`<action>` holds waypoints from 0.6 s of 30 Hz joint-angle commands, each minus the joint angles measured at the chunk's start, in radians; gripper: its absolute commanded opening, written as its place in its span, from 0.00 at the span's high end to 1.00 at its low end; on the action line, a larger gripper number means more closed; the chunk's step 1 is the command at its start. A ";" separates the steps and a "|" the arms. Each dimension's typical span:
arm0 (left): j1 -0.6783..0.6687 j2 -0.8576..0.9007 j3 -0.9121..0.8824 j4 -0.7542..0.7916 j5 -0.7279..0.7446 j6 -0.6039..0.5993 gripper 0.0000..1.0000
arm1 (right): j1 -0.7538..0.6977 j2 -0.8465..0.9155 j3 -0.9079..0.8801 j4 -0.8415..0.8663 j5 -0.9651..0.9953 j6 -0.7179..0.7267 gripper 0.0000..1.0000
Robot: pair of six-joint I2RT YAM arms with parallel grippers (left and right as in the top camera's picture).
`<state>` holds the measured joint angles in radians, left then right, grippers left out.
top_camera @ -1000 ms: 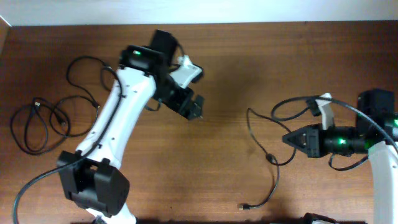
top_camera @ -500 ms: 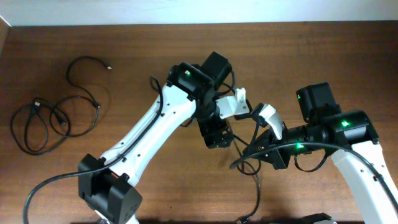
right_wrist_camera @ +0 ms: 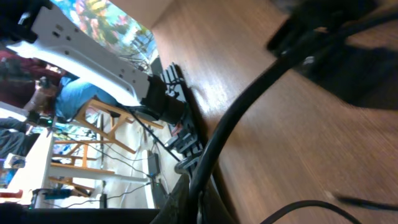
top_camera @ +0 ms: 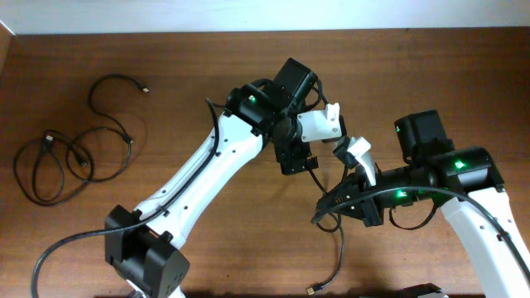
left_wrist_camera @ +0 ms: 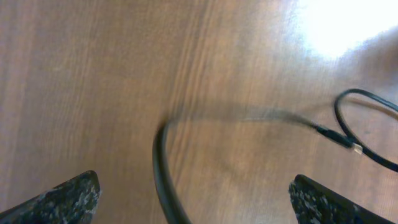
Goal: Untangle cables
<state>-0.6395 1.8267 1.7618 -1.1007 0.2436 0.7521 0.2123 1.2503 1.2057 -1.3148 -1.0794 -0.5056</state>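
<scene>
I should use my left gripper to take the thin black cable (top_camera: 318, 180) from my right gripper, which is far from the looped cables (top_camera: 54, 170), and lay it beside them.
A thin black cable (top_camera: 340, 248) is pinched in my right gripper (top_camera: 325, 213), which is shut on it just right of the table's middle. Its tail trails toward the front edge and ends in a small plug (top_camera: 313, 290). In the right wrist view the cable (right_wrist_camera: 249, 99) rises from between the shut jaws of the gripper (right_wrist_camera: 196, 205). My left gripper (top_camera: 296, 159) hovers open just behind and left of the right one. In the left wrist view the cable (left_wrist_camera: 163, 180) curves between the wide-apart fingertips (left_wrist_camera: 71, 194) of the open gripper (left_wrist_camera: 199, 202), touching neither. More cables (top_camera: 50, 161) lie looped at the far left.
A separate cable loop (top_camera: 108, 91) with a metal-tipped plug (top_camera: 145, 88) lies at the back left. The left arm (top_camera: 199, 190) stretches diagonally over the table's middle. The right arm's base (top_camera: 489, 215) stands at the right edge. The table's back edge meets a white wall.
The left arm swung a little to the right from near the middle, to beside the right gripper. The right arm carried its cable leftward toward the centre, dragging the cable's tail along.
</scene>
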 commanded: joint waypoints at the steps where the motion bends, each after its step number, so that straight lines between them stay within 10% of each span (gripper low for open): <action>1: -0.003 -0.026 0.005 0.011 0.085 0.075 0.01 | 0.010 -0.004 0.006 0.004 -0.069 -0.015 0.96; 5: 0.026 -0.026 0.005 0.004 0.303 0.185 0.06 | 0.010 -0.006 0.006 0.004 -0.065 -0.015 0.96; 8: 0.026 -0.026 0.005 -0.023 0.303 0.185 1.00 | 0.010 -0.006 0.006 0.007 -0.066 -0.014 0.96; 13: 0.027 -0.026 0.005 -0.084 0.302 0.185 1.00 | 0.010 -0.006 0.006 0.018 -0.065 -0.014 0.96; 14: 0.027 -0.026 0.005 -0.091 0.302 0.185 0.80 | 0.010 -0.006 0.006 0.021 -0.065 -0.014 0.96; 16: 0.027 -0.026 0.005 -0.101 0.303 0.185 0.01 | 0.010 -0.006 0.006 0.023 -0.064 -0.014 0.96; 18: 0.026 -0.026 0.005 -0.127 0.344 0.187 0.01 | 0.008 -0.006 0.006 0.025 -0.061 -0.014 0.96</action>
<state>-0.6048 1.8267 1.7618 -1.2137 0.5262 0.9222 0.2207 1.2476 1.2057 -1.2957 -1.1240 -0.5228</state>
